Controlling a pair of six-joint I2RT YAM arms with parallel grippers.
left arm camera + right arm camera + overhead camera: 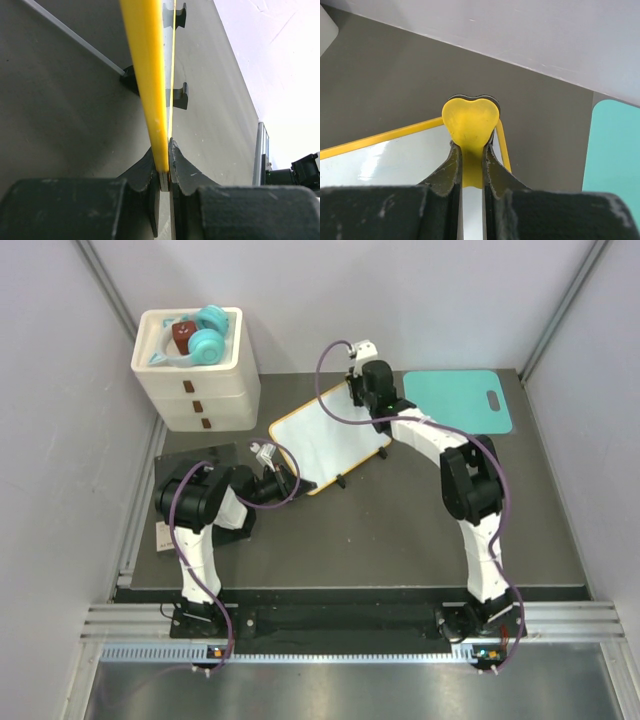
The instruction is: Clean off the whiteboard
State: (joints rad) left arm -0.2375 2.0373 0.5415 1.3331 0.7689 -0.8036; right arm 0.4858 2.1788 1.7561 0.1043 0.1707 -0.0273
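Note:
My right gripper has the eraser sticking out over the yellow frame at the whiteboard's far corner [498,121], so it should pull the eraser back onto the white surface [346,426] and wipe next to the whiteboard's short edge.
The whiteboard [325,435], white with a thin yellow frame, lies slanted at the table's middle, and its visible surface shows no marks. My left gripper [290,478] is at its near-left edge. In the left wrist view that gripper [166,145] is shut on the yellow frame [147,75], seen edge-on with the board's black feet [180,95] behind. At the board's far corner, my right gripper [358,390] is shut on a yellow heart-shaped eraser [470,122]. The eraser rests over the corner of the white surface [395,160], and the gripper [470,150] pinches its stem.
A teal mat [460,400] with a handle hole lies at the back right, close to the right arm; its edge [615,150] shows in the right wrist view. A white drawer unit [195,380] holding teal headphones and a small dark red box stands at the back left. A black pad [195,460] lies under the left arm.

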